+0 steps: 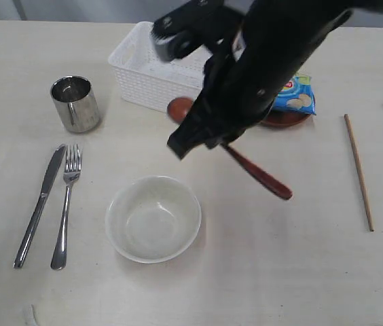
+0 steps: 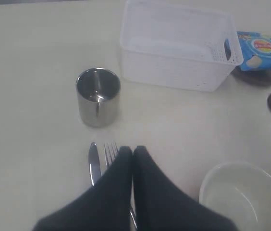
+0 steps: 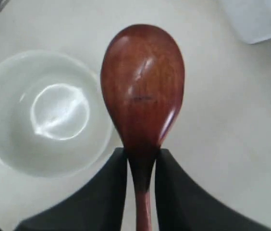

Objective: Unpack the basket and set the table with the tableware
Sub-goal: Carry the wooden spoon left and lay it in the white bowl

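The spoon's head (image 1: 180, 109) is free ahead of the fingers and the pale bowl (image 1: 154, 219) is empty, so my right gripper keeps going over the bowl and lets go of the spoon inside it.
My right gripper (image 1: 202, 134) (image 3: 141, 163) is shut on the neck of the dark red-brown spoon (image 1: 259, 175) (image 3: 142, 86), between the white basket (image 1: 147, 75) (image 2: 174, 53) and the pale bowl (image 1: 153, 217) (image 3: 39, 110). The left gripper (image 2: 133, 151) is shut and holds nothing, well away from the steel knife (image 1: 39, 204) (image 2: 93, 163) and fork (image 1: 66, 204) (image 2: 109, 153). The shiny steel cup (image 1: 75, 103) (image 2: 98, 96) stands upright left of the basket. Two wooden chopsticks (image 1: 358, 170) lie apart at the right. The reddish-brown plate (image 1: 283, 122) is mostly hidden.
A blue chips bag (image 1: 297, 95) (image 2: 260, 50) lies on the plate, right of the basket. The right arm reaches across the middle of the pale table (image 1: 280, 272) and hides part of the basket. The left arm does not show in the exterior view.
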`<state>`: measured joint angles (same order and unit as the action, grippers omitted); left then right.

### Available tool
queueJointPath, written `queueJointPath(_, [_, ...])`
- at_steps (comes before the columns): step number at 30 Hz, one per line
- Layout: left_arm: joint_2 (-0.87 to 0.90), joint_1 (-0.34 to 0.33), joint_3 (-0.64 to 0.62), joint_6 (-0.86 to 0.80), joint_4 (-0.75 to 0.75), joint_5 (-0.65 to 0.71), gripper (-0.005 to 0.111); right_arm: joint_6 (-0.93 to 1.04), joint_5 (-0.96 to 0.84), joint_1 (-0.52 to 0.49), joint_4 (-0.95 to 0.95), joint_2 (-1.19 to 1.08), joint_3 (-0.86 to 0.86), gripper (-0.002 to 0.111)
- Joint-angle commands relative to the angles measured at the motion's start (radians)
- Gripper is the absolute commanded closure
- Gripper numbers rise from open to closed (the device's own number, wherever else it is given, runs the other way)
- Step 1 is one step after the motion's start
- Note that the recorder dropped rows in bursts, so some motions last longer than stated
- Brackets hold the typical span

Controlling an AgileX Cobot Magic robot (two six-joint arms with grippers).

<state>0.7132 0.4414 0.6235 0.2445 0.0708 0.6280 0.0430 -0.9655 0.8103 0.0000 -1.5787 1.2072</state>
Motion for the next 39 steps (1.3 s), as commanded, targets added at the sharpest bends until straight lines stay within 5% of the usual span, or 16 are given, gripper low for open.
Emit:
queueJointPath(1, [-0.004,0.006,-0.004,-0.004,-0.009,-0.01,0.107,0.025,-0.045,0.107,0.0,-0.072,0.001,0.109])
queueJointPath(10, [-0.004,0.006,-0.004,-0.004,-0.005,-0.01,0.107,0.034,-0.069,0.22,0.01,-0.209,0.001,0.109])
queueJointPath(25, [-0.004,0.006,-0.004,-0.004,-0.005,-0.012,0.107,0.034,-0.007,0.228,0.01,-0.235,0.001,0.108])
queueJointPath(34, [-0.004,0.006,-0.004,-0.004,-0.007,-0.016,0.107,0.024,0.026,0.228,0.01,-0.233,0.003,0.063])
queueJointPath(39, [-0.004,0.006,-0.004,-0.004,-0.007,-0.016,0.107,-0.018,-0.014,0.228,-0.059,-0.196,0.058,0.059])
